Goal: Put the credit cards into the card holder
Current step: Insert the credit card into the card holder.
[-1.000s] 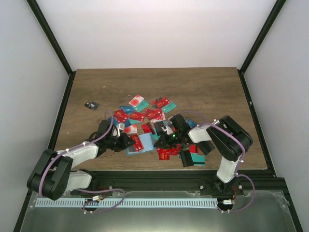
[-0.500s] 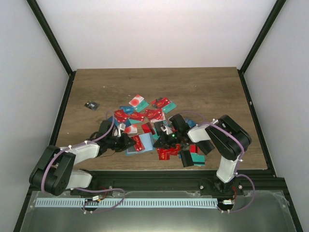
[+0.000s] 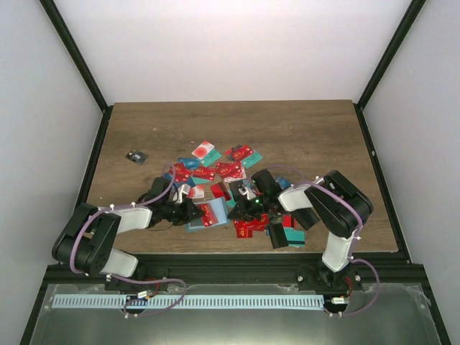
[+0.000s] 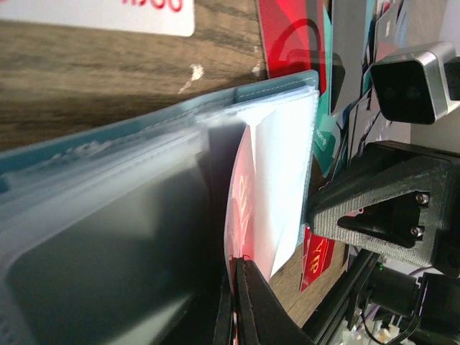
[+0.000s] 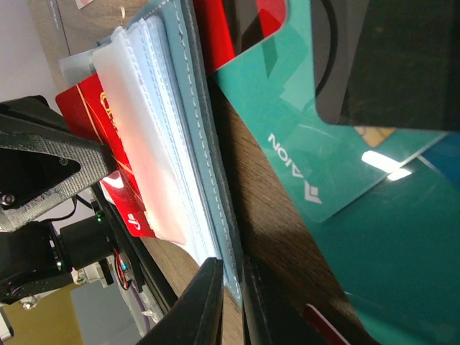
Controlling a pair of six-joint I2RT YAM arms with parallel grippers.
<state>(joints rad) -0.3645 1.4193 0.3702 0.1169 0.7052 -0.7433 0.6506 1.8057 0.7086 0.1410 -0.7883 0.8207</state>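
The red card tilts up with the clear pocket, the card's strip still outside, so my left gripper should open, let both lie flat, and regrasp beside that strip of the card.
The card holder, a teal-blue wallet with clear inner pockets, lies open at the front of the table. My left gripper is shut on a red credit card whose far end sits inside a clear pocket of the card holder. From the other side, my right gripper is shut on the edge of the card holder's teal cover. That red card also shows in the right wrist view. Several more credit cards, mostly red and teal, lie scattered behind and to the right.
Flat black cards lie by the table's front edge under the right arm, and a small black item sits apart at the left. A teal card lies right beside the holder. Dark frame posts border the table.
My left arm has edged to the right, carrying the red card a little further into the holder. The right gripper has kept its hold and place.
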